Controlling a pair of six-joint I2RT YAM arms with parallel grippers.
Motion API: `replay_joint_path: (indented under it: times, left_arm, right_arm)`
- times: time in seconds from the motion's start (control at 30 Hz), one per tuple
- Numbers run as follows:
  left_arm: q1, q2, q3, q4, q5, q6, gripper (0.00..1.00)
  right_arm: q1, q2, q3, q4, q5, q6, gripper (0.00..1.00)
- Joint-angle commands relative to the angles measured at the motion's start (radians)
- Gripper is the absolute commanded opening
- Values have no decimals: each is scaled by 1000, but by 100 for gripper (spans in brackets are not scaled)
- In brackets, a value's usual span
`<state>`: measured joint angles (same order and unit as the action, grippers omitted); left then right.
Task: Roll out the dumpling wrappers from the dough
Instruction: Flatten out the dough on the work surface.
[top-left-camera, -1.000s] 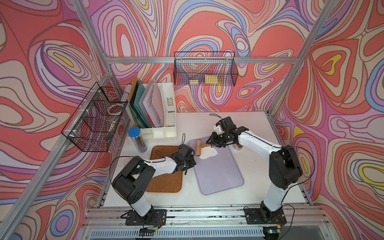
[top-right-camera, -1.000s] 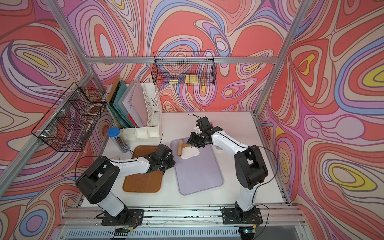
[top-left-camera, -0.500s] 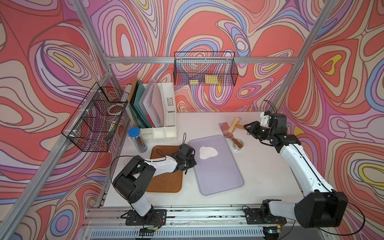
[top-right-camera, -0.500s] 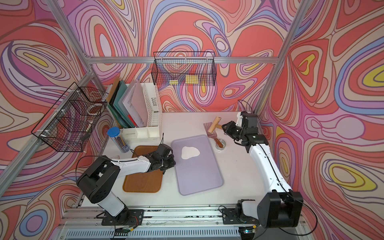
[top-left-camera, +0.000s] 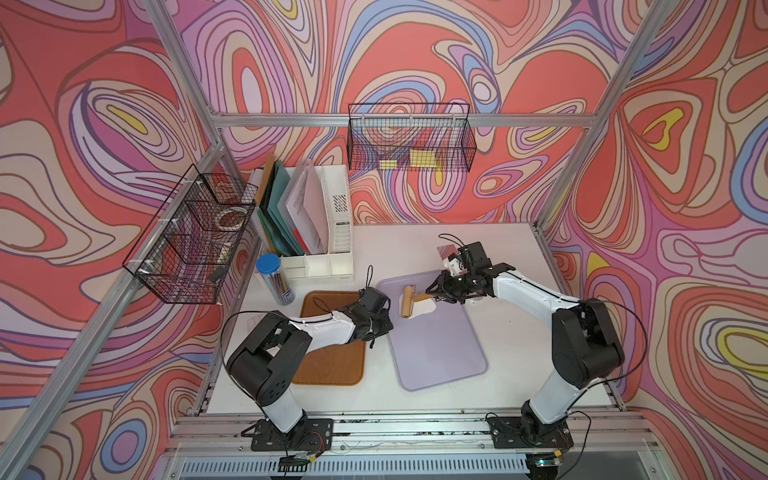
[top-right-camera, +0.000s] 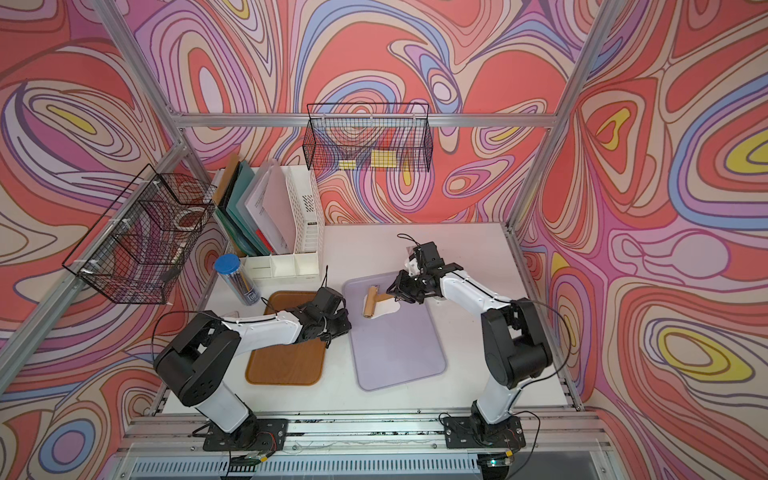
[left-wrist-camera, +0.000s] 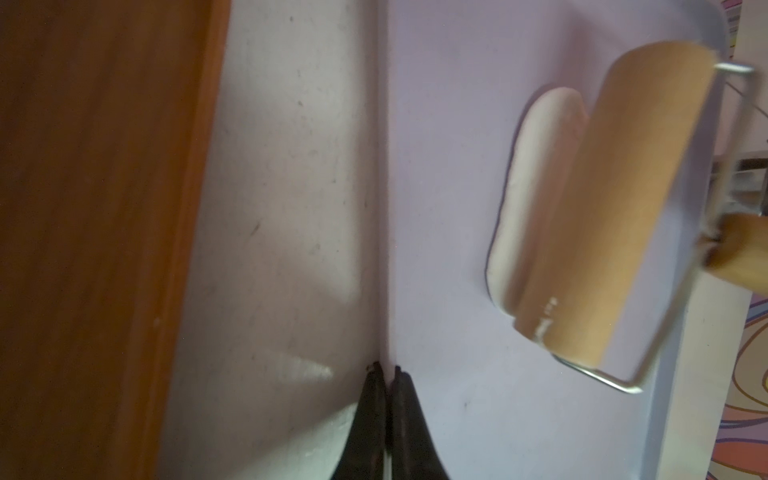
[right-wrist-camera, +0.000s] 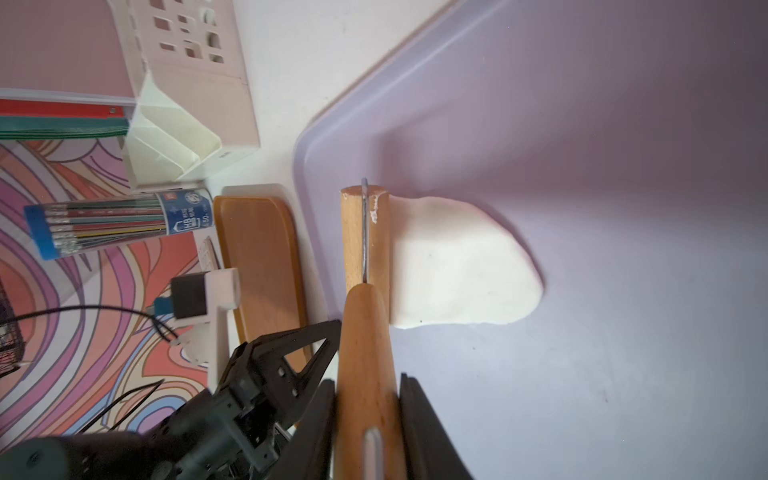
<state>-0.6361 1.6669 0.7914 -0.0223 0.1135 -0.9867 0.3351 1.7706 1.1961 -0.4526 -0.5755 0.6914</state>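
Observation:
I should roll back across the wide part of the dough (top-left-camera: 422, 307) with my right gripper, because the roller is at the dough's edge (top-left-camera: 407, 301) near the mat's rim.
The dough (top-left-camera: 427, 309) (top-right-camera: 390, 310) (right-wrist-camera: 457, 266) is a flat irregular white sheet at the far end of the purple mat (top-left-camera: 440, 353) (top-right-camera: 395, 353). A wooden roller (top-left-camera: 407, 302) (top-right-camera: 370, 302) (right-wrist-camera: 365, 237) rests on the dough's left edge. My right gripper (top-left-camera: 434, 293) (top-right-camera: 394, 291) (right-wrist-camera: 368, 380) is shut on the roller's handle. My left gripper (top-left-camera: 384, 328) (top-right-camera: 345, 326) (left-wrist-camera: 386, 370) is shut on the mat's left rim. In the left wrist view a strip of dough (left-wrist-camera: 536, 187) shows beside the roller (left-wrist-camera: 631, 199). No dumpling wrappers are in view.
A brown wooden tray (top-left-camera: 332, 361) (top-right-camera: 286, 361) lies left of the mat, under my left arm. A blue-capped pencil tube (top-left-camera: 274, 278) and a white file organizer (top-left-camera: 328, 216) stand at the back left. Wire baskets (top-left-camera: 409, 143) (top-left-camera: 187, 237) hang on the walls.
Half a second ago my right arm was at the back right and held the roller near the steel cup. Now it holds the roller on the dough. The left arm has not moved.

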Motion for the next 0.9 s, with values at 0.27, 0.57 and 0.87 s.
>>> replay_joint_path:
  times: [0.27, 0.57, 0.87]
  left_arm:
    - [-10, 29, -4, -76, 19, 18, 0]
    - [-10, 24, -19, -64, 24, 10, 0]
    - [-10, 21, -31, -50, 29, 8, 0]
  right_arm:
    - [-12, 167, 113, -533, 569, -173, 0]
    - [-21, 181, 104, -633, 811, -185, 0]
    - [-56, 171, 73, -669, 918, -192, 0]
